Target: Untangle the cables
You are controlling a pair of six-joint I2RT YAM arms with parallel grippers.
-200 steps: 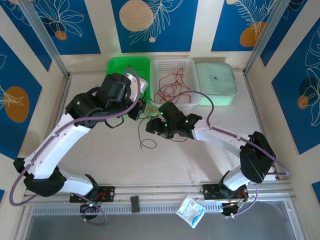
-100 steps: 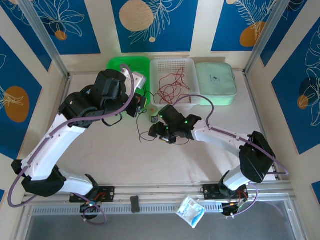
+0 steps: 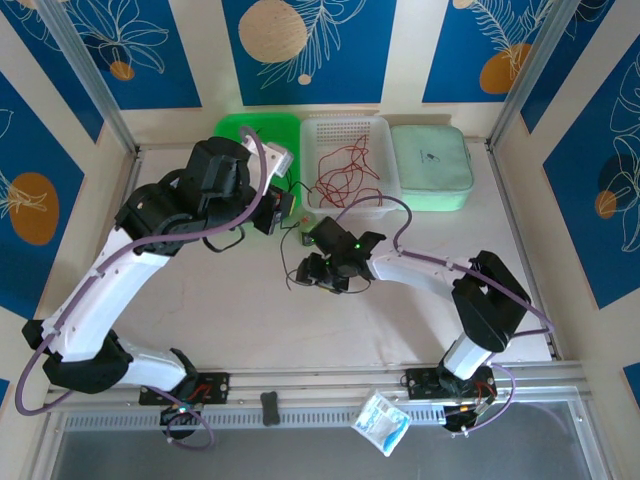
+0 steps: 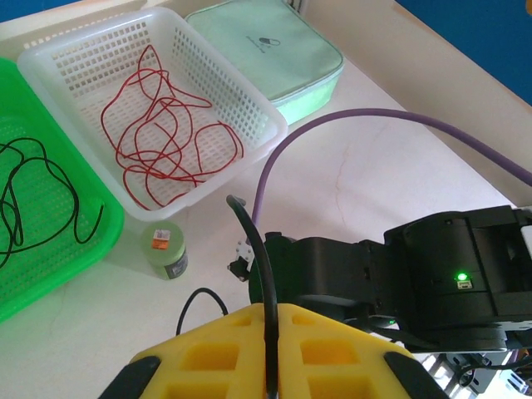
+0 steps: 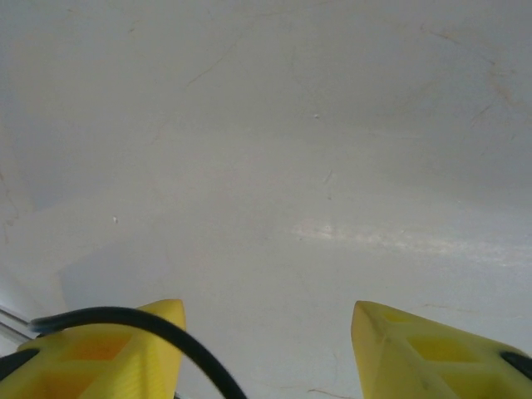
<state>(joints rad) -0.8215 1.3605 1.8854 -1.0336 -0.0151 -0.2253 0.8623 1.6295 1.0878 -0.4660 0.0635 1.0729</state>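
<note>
My left gripper is holding the black cable, which runs to the black cable's loop, clear of the red cables. I should therefore pull now until the loop opens, and then let go.
My left gripper is shut on a thin black cable that runs out between its yellow fingers. In the top view that black cable hangs down to a small loop on the table beside my right gripper. My right gripper is open just above the table, and the black cable lies across its left finger. Several red cables lie in the white basket. More black cables lie in the green basket.
A small green bottle stands in front of the baskets, close to both grippers. A mint-green case sits right of the white basket. The right arm's purple cable arcs over the table.
My right gripper has come down toward the table beside the cable's lower loop, its jaws narrowing a little. The left arm drew back slightly with the black cable.
</note>
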